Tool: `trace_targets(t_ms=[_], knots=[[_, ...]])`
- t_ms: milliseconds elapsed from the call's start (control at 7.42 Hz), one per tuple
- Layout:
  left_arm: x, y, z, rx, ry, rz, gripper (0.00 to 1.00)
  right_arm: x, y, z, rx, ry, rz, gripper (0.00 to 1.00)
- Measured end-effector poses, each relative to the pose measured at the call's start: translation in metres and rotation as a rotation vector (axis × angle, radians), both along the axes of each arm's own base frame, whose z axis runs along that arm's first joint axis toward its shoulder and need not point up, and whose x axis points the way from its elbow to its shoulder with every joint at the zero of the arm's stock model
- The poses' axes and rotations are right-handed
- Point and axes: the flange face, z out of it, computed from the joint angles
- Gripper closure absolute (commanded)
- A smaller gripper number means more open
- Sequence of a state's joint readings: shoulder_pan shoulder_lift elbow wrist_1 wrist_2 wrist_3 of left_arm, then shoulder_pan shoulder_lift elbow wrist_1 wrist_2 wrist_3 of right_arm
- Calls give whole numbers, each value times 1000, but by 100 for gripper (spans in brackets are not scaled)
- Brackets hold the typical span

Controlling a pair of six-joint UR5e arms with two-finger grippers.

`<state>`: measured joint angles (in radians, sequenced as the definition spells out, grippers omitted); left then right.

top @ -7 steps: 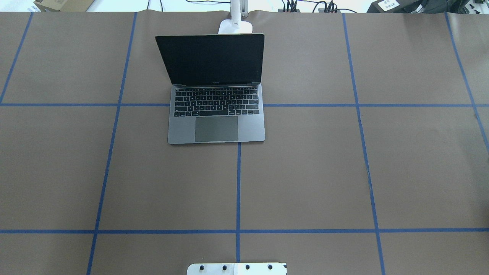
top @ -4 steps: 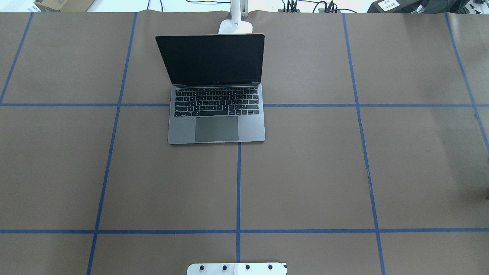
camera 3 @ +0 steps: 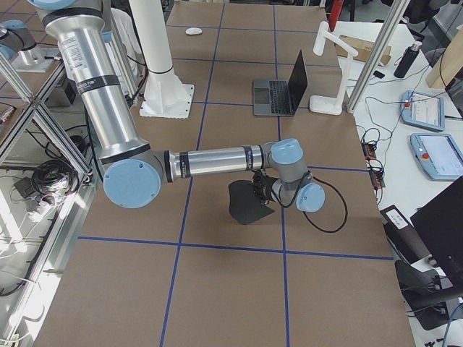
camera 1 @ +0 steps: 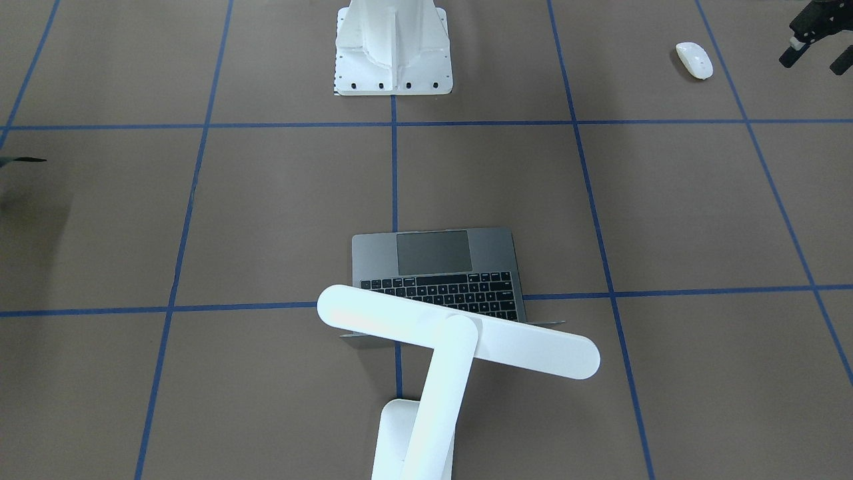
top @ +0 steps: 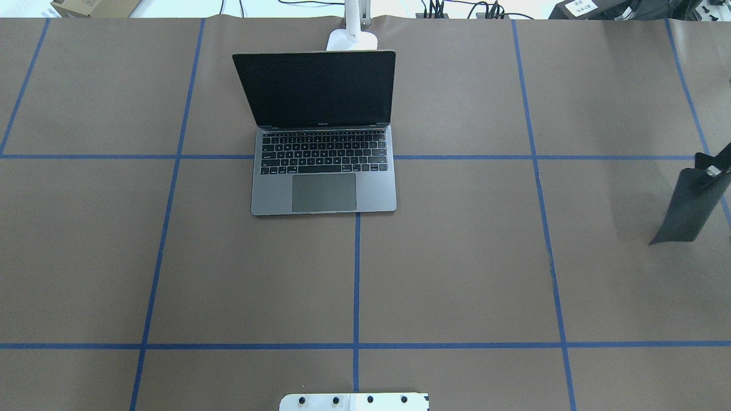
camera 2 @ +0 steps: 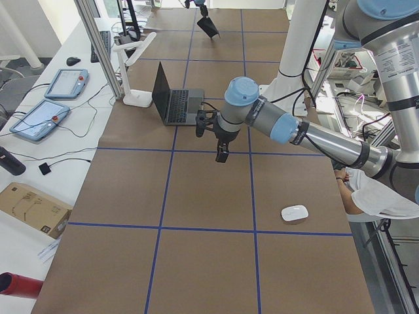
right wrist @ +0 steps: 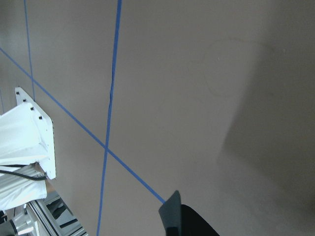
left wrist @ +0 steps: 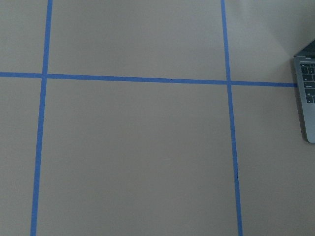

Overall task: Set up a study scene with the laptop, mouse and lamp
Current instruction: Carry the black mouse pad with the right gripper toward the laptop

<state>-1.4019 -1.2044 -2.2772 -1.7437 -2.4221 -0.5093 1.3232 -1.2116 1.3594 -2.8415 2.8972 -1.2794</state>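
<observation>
The black mat is hanging by its edge and the space next to the laptop is open, so the robot's right gripper goes on carrying the mat there until it lies flat.
The laptop [top: 324, 182] stands open at the table's far middle, its dark screen towards the robot; it also shows in the front view [camera 1: 440, 257]. The lamp [camera 1: 460, 340] stands behind it, its bar head over the lid. The mouse [camera 1: 694, 60] lies near the table's left end. My left gripper [camera 1: 816, 60] hovers open beside the mouse, a little apart from it. My right gripper [top: 713, 169] is at the right edge, shut on a thin black mat [top: 688, 208] that hangs off the table.
The white bolted pedestal [camera 1: 393, 53] stands at the robot's side of the table. Blue tape lines divide the brown table [top: 457, 257]. Tablets and cables lie on a bench [camera 2: 52, 111] beyond the far edge.
The black mat in my right gripper has come into the overhead view from the right edge. The laptop and lamp have not moved.
</observation>
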Motion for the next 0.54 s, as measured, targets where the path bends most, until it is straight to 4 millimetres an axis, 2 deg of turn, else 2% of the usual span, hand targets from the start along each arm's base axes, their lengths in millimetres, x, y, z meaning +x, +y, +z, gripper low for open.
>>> trace_targets(t_ms=[135, 270, 539], knots=[[0, -1, 4, -8, -1, 0, 0, -40, -15, -27, -16, -14, 3, 100], [0, -2, 7, -14, -3, 0, 0, -72, -28, -53, -35, -20, 7, 100], [1, -3, 11, -21, -4, 1, 0, -127, -41, -79, -62, -52, 15, 100]])
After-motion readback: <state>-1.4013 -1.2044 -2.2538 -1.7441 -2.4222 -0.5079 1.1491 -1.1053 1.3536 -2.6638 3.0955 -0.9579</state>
